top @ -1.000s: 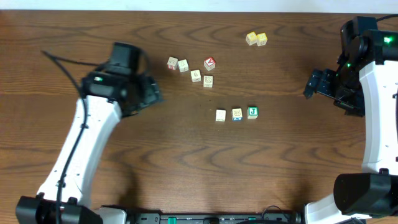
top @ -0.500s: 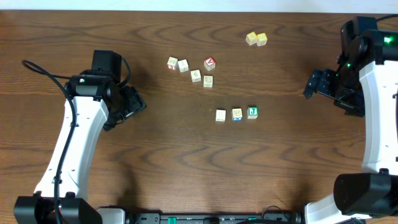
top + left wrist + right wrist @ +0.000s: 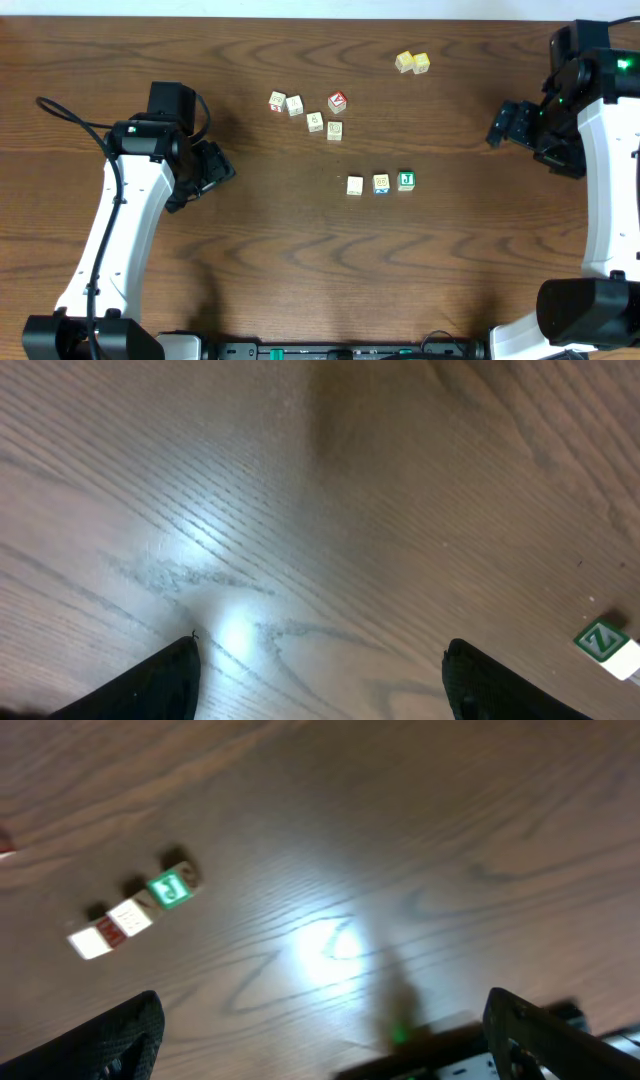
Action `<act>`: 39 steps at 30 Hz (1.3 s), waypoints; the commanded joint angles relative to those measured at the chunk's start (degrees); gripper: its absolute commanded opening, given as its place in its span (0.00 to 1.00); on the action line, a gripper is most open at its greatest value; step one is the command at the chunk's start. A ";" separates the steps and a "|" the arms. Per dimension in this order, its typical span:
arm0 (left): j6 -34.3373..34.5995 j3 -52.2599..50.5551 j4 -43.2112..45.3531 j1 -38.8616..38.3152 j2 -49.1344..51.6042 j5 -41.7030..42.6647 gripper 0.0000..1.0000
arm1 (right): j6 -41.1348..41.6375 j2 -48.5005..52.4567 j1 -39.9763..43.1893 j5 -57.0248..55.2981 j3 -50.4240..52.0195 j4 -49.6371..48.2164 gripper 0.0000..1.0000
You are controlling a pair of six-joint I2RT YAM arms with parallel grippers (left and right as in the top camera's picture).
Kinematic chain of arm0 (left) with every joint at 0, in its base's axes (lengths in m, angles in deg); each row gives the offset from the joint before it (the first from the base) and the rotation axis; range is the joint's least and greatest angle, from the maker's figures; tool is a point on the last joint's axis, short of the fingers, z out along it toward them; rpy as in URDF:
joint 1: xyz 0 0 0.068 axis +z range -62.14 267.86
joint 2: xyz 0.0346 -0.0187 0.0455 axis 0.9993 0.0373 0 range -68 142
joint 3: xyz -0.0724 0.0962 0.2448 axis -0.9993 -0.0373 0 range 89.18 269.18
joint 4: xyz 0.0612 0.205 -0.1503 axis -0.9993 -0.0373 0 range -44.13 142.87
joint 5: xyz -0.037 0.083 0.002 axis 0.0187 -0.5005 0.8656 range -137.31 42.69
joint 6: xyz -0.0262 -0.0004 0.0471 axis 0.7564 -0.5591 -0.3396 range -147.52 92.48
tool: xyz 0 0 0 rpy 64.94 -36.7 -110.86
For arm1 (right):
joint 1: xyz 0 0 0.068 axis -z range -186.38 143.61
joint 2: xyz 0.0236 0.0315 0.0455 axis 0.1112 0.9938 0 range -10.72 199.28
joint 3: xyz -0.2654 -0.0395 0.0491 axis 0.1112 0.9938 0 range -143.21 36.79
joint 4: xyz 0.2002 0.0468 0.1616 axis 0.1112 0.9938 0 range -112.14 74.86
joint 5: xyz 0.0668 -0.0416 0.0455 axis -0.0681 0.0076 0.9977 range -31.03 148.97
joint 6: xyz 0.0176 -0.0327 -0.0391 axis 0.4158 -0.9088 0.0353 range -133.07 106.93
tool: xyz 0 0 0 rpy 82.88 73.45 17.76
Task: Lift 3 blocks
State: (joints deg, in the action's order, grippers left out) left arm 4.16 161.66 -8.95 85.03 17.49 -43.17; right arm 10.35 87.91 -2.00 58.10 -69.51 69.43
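Note:
I should keep my right gripper moving toward the row's green-faced end (image 3: 406, 181) and close beside the row (image 3: 436, 180), since the three blocks lie in line and that end is free.
Three blocks lie in a row at mid-table: a plain white one (image 3: 355, 185), a whitish one with an orange mark and blue side (image 3: 381, 183), and a green-faced one (image 3: 406, 180). My left gripper (image 3: 215, 170) hangs open well to their left, with only bare wood between its fingers (image 3: 150, 685). A green-faced block (image 3: 600, 642) shows at the right edge of the left wrist view. My right gripper (image 3: 505, 125) is open, to the right of the row and a little farther back. The right wrist view shows the green block (image 3: 170, 887) and its two neighbours (image 3: 128, 918) far from the fingertips (image 3: 110, 1040).
A red-faced cube (image 3: 338, 101) and several cream lettered cubes (image 3: 315, 122) sit behind the row. Two pale yellow cubes (image 3: 412, 62) lie at the back right. The table is dark wood.
The left arm swung left and its gripper drew back from the cream cubes, then stopped. The right gripper moved slightly toward the back. No block moved.

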 commanded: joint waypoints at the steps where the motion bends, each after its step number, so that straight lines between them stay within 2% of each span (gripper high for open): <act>1: -0.31 -0.55 -0.96 0.17 0.24 -0.11 0.78 | -0.11 -0.07 0.02 4.44 0.15 -2.10 0.99; 7: -0.31 -0.55 -0.96 0.17 0.24 -0.09 0.78 | -0.57 -0.04 -0.24 5.88 0.17 -5.53 0.99; 14: -0.33 -0.55 -0.90 0.17 0.24 -0.09 0.77 | -7.45 -0.04 -5.25 5.88 1.11 -6.16 0.99; 18: -0.81 -0.55 -0.92 0.00 0.24 0.31 0.67 | -7.41 -0.04 -8.59 5.84 3.98 -9.18 0.99; 23: -6.45 -0.55 -0.92 -1.05 0.24 4.63 0.62 | -6.45 -0.04 -11.52 5.86 12.20 -17.66 0.71; 27: -6.58 -0.55 -0.85 -2.14 0.24 4.68 0.44 | -5.03 -0.04 -11.28 5.81 16.87 -21.05 0.40; 28: -6.58 -0.55 -0.70 -2.54 0.24 4.68 0.41 | -5.03 -0.04 -11.17 5.62 17.42 -21.40 0.35; 29: -6.56 -0.55 -0.46 -3.10 0.24 4.68 0.37 | -5.03 -0.04 -10.93 5.20 18.14 -21.92 0.25; 31: -6.56 -0.55 0.15 -4.07 0.24 4.66 0.33 | -5.03 -0.04 -10.60 4.72 19.45 -23.23 0.11; 39: -6.16 -0.55 4.07 -10.23 0.24 4.66 0.19 | -5.05 -0.04 -10.36 4.79 25.64 -29.81 0.02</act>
State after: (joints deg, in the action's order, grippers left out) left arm -2.06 161.62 -5.63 76.88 17.49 -38.62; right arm 5.30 87.91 -12.52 63.37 -45.71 40.91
